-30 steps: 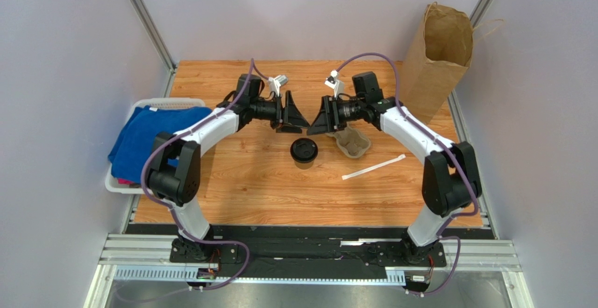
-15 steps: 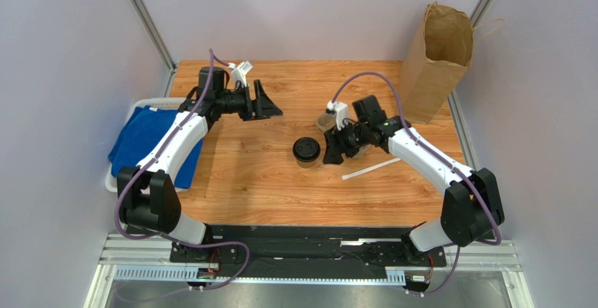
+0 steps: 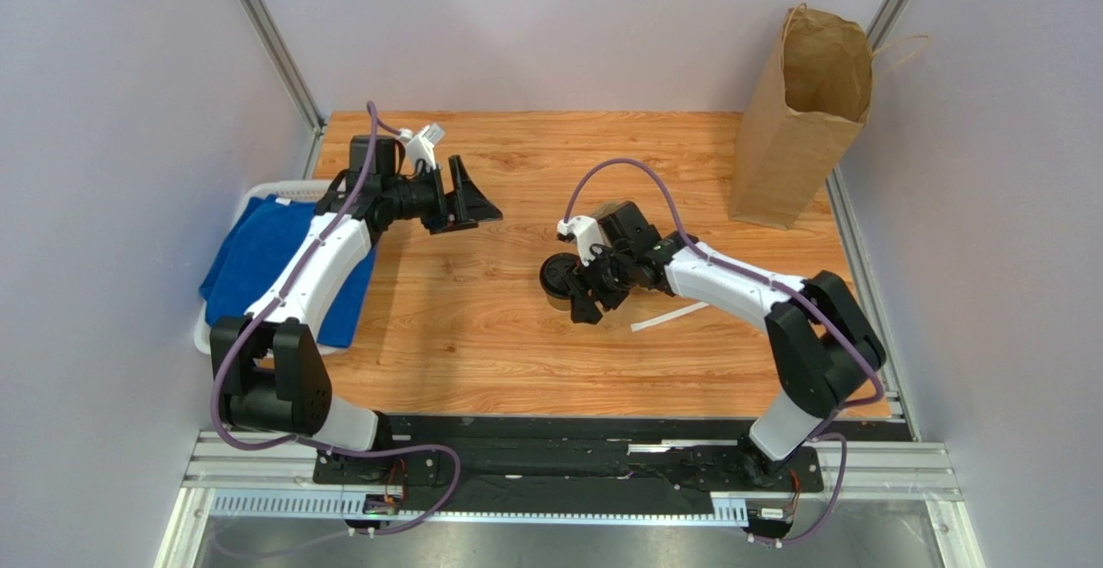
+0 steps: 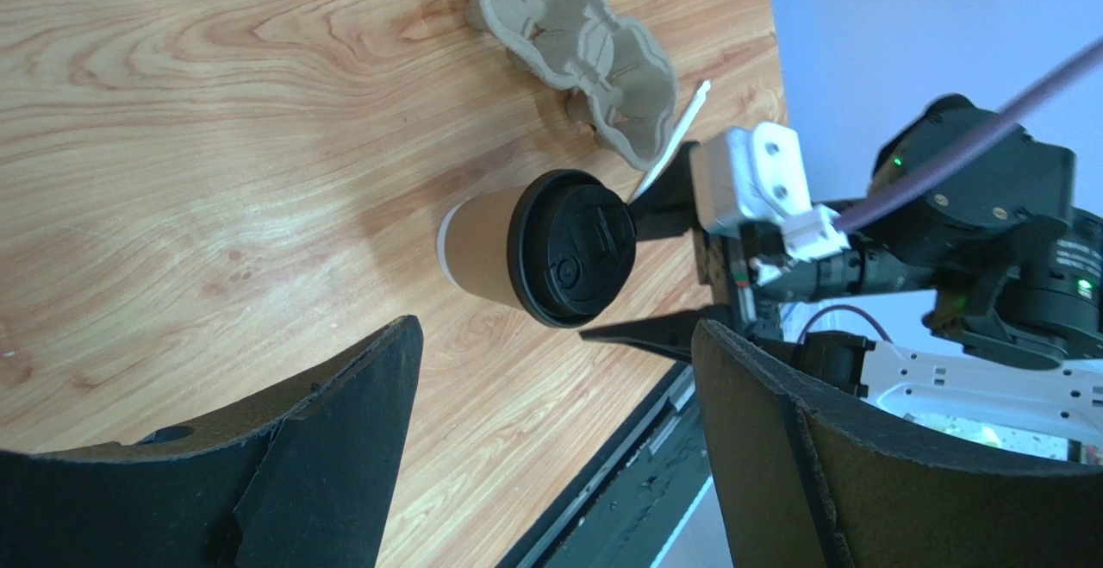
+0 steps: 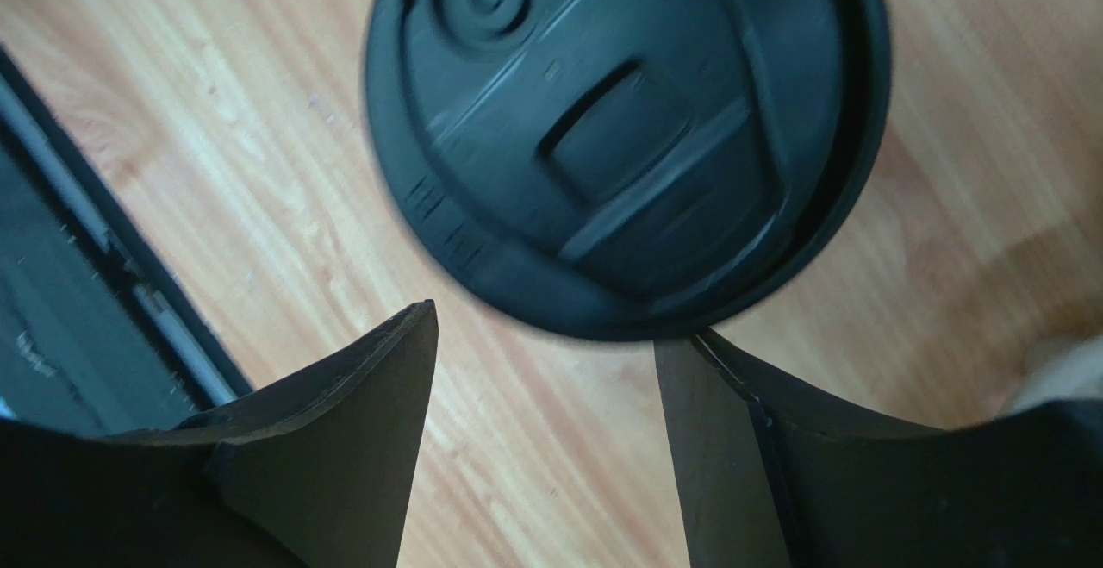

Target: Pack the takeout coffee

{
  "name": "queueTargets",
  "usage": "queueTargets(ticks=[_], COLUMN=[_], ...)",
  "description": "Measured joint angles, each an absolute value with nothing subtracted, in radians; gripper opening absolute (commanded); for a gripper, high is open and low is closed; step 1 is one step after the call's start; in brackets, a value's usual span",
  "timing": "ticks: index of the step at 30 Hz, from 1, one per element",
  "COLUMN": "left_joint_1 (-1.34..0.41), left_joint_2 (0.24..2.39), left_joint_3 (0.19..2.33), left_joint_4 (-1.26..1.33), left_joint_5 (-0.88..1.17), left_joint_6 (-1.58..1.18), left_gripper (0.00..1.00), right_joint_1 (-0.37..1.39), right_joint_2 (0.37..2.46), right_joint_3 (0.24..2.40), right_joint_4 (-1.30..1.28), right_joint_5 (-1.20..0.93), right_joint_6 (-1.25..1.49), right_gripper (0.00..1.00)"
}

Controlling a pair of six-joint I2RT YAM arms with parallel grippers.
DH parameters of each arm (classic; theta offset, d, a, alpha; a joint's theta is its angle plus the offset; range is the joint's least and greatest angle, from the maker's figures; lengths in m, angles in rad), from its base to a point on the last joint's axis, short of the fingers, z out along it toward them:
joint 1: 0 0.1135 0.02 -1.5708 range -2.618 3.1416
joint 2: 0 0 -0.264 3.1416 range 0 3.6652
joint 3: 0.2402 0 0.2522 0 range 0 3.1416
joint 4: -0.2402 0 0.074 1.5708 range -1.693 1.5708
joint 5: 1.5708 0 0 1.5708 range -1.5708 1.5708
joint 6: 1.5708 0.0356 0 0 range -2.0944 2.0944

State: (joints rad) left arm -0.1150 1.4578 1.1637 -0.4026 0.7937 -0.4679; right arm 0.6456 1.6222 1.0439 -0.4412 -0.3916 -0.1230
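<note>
I need to move my right gripper away from the cup and first pull the paper bag (image 3: 792, 142) closer with it by its near rim (image 3: 829, 114), because the bag stands at the back, far from the cup.
The takeout coffee (image 3: 557, 279) is a kraft-brown cup with a black lid, upright in the middle of the table. It also shows in the left wrist view (image 4: 482, 253), and its lid (image 5: 622, 129) fills the right wrist view. My right gripper (image 3: 580, 289) is open right beside the cup on its right, with one fingertip already under the lid's edge. My left gripper (image 3: 474, 201) is open and empty at the back left, well away from the cup. The tall brown paper bag (image 3: 803, 116) stands open at the back right.
A grey-brown pulp cup tray (image 4: 576, 45) lies to the right of the cup, hidden by my right arm in the top view. A white straw (image 3: 668, 316) lies to the right of the cup. A white basket with blue cloth (image 3: 278, 258) sits at the left edge.
My right gripper has moved left from the pulp tray up to the cup. My left arm has pulled back to the back left, away from the middle.
</note>
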Motion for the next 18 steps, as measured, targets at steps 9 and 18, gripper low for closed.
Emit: queueTargets(ticks=[9,18], left_joint_1=[-0.070,-0.018], left_joint_2=[1.439,1.440], left_joint_3=[1.153,1.145], left_joint_4=[-0.403,-0.408], left_joint_5=[0.791,0.792], left_joint_6=[-0.464,-0.457], left_gripper=[0.85,0.85], right_joint_1=[0.648,0.660], right_joint_2=[1.797,2.035], right_joint_3=[1.221,1.498], right_joint_4=[-0.367,-0.305], right_joint_5=[-0.377,-0.388], right_joint_6=[-0.120,-0.119], right_gripper=[0.66,0.66])
